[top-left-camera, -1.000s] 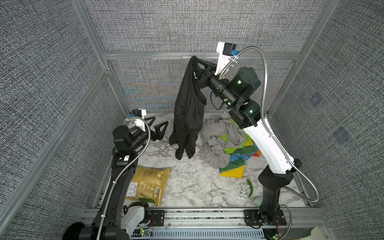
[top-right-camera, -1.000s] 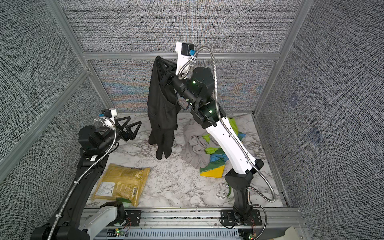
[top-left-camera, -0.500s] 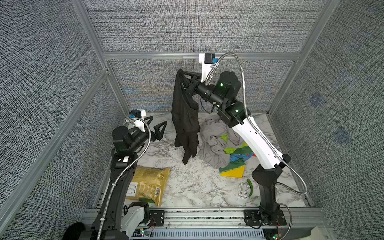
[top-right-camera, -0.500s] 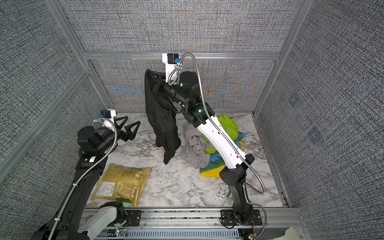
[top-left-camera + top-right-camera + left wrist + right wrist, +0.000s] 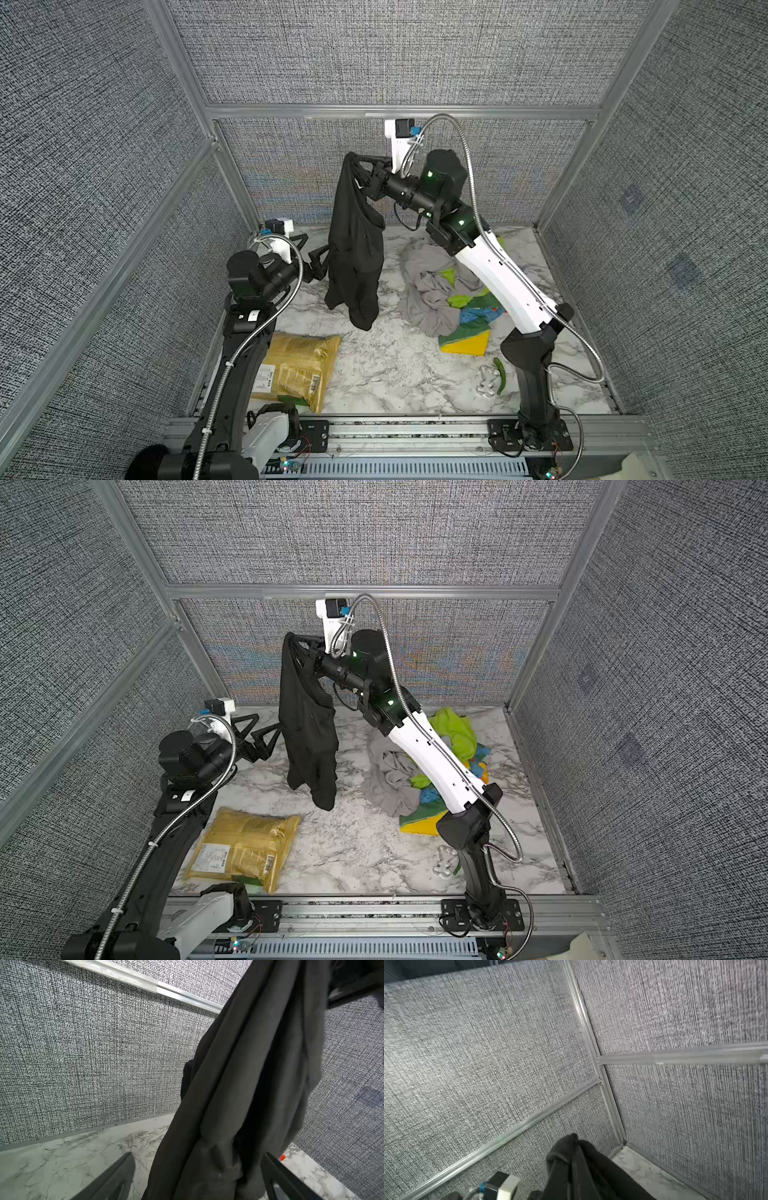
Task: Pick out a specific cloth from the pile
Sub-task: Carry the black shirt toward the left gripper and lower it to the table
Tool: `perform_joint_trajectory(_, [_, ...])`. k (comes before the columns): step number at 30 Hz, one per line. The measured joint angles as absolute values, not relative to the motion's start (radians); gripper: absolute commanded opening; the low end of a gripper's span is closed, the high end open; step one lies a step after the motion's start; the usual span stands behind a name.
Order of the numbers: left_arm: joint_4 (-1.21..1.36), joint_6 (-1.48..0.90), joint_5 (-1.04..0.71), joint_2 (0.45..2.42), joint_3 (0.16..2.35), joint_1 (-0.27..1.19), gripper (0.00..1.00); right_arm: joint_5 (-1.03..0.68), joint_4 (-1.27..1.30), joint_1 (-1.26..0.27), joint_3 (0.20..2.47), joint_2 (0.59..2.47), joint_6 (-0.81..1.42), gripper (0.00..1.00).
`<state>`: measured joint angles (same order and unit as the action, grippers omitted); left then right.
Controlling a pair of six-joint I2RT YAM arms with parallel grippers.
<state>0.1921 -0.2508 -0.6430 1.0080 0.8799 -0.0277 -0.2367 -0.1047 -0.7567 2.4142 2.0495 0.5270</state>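
I should keep lowering my right gripper, as the black cloth (image 5: 354, 260) hangs clear of the pile, until the cloth settles on the open marble (image 5: 316, 299), and then let go.
The black cloth (image 5: 357, 249) (image 5: 309, 729) hangs full length above the marble table, clear of the pile. My right gripper (image 5: 353, 160) (image 5: 293, 640) is raised near the back wall and shut on the cloth's top edge. In the right wrist view the bunched cloth (image 5: 591, 1172) covers the right gripper (image 5: 572, 1147). My left gripper (image 5: 322, 259) (image 5: 272, 737) stands open at the cloth's left edge. In the left wrist view the cloth (image 5: 239, 1084) falls between the spread fingers (image 5: 116, 1176). The pile (image 5: 436, 291) (image 5: 395, 779) of grey, lime-green and patterned fabric lies at the right.
A yellow-gold snack bag (image 5: 299, 370) (image 5: 245, 850) lies at the front left. A small clear item with a green piece (image 5: 490, 378) (image 5: 446, 864) sits by the right arm's base. Fabric-covered walls enclose the table on three sides.
My right arm has swung left with the black cloth and lowered slightly, bringing the hanging cloth up against my left gripper. The left arm has hardly moved.
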Motion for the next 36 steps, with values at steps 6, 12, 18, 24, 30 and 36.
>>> perform_joint_trajectory(6, [0.191,-0.245,-0.639,1.003,0.880,-0.028,0.96,-0.244,-0.099,-0.754,2.273,2.058,0.548,0.00])
perform_joint_trajectory(12, [0.191,-0.243,-0.633,1.003,0.880,-0.028,0.95,-0.265,-0.054,-0.752,2.075,2.038,0.572,0.00])
perform_joint_trajectory(18, [0.173,-0.230,-0.625,1.018,0.894,-0.025,0.94,-0.287,0.032,-0.757,1.847,1.977,0.610,0.00])
perform_joint_trajectory(24, [0.007,-0.153,-0.585,1.072,0.965,-0.023,0.98,-0.312,0.097,-0.781,1.695,1.961,0.639,0.00])
perform_joint_trajectory(30, [-0.120,-0.115,-0.566,1.098,0.961,-0.023,0.99,-0.318,0.120,-0.813,1.604,1.983,0.647,0.00])
perform_joint_trajectory(36, [-0.236,-0.112,-0.499,1.190,0.971,-0.023,0.99,-0.289,0.084,-0.820,1.602,2.064,0.647,0.00])
